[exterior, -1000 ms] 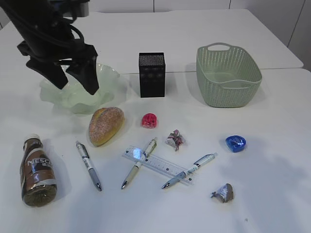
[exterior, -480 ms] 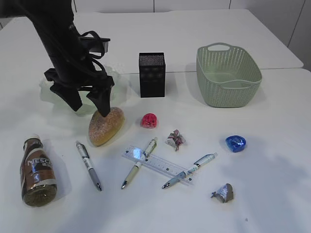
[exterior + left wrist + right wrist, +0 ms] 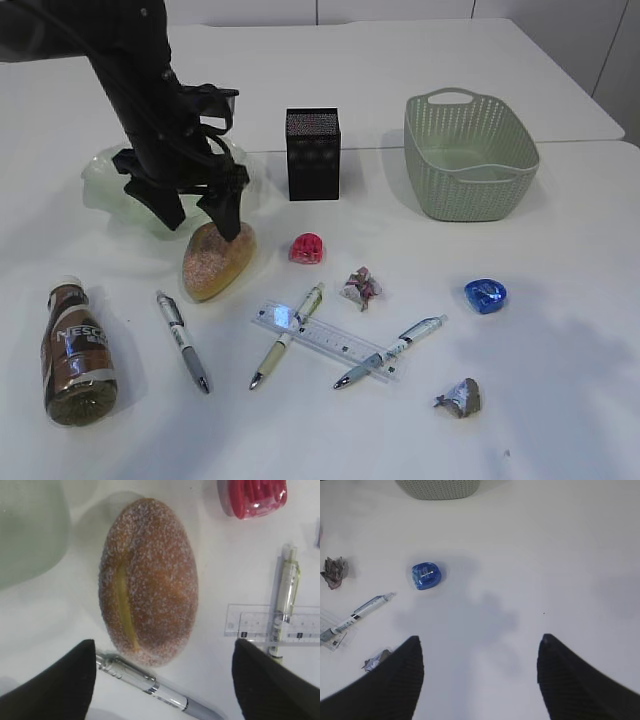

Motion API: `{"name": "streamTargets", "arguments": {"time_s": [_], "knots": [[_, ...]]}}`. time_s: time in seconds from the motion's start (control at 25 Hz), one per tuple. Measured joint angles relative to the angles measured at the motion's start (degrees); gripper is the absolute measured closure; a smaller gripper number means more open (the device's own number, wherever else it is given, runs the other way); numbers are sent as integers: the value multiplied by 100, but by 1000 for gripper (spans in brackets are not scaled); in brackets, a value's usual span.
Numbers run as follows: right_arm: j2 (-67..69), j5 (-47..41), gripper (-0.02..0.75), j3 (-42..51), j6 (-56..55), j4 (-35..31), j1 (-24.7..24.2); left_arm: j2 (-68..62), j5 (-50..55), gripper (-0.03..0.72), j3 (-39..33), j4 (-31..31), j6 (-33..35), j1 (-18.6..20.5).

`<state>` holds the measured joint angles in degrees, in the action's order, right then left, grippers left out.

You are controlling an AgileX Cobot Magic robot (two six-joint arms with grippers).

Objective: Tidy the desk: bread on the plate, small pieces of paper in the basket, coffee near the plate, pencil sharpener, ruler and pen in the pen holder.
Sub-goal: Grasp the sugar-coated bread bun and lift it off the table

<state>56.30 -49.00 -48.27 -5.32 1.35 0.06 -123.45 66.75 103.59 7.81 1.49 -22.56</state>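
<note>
The bread's narrow width (image 3: 149, 582) fits between my left gripper's open fingers. I should move down over the bread (image 3: 217, 264) next until the fingers are at both of its sides, then close them.
The golden-brown bread (image 3: 220, 262) lies on the desk (image 3: 560, 360) just in front of the pale green plate (image 3: 100, 185). My left gripper (image 3: 203, 228) hangs open right over the bread's far end, with nothing between its fingers. In the left wrist view the bread (image 3: 150, 580) fills the middle, ahead of the open left gripper (image 3: 164, 647), with a pen (image 3: 150, 685) lying under the jaws. My right gripper (image 3: 480, 640) is open and empty above bare desk, out of the exterior view. The coffee (image 3: 78, 352) lies at the front left. The ruler (image 3: 330, 340) lies among three pens.
The black pen holder (image 3: 313, 155) and green basket (image 3: 470, 155) stand at the back. A red pencil sharpener (image 3: 307, 248) and a blue one (image 3: 485, 295) sit mid-table. Crumpled paper pieces (image 3: 361, 287) (image 3: 460, 398) lie to the right of the pens (image 3: 183, 340).
The left arm has swung from above the plate down and to the right, so its open gripper now hangs over the bread. Nothing on the desk has moved.
</note>
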Motion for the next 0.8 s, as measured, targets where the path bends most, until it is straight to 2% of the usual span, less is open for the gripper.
{"name": "streamTargets", "arguments": {"time_s": [0.8], "knots": [[0, 28, 186, 0, 0, 0, 0, -892, -157, 86, 451, 1, 0, 0]]}}
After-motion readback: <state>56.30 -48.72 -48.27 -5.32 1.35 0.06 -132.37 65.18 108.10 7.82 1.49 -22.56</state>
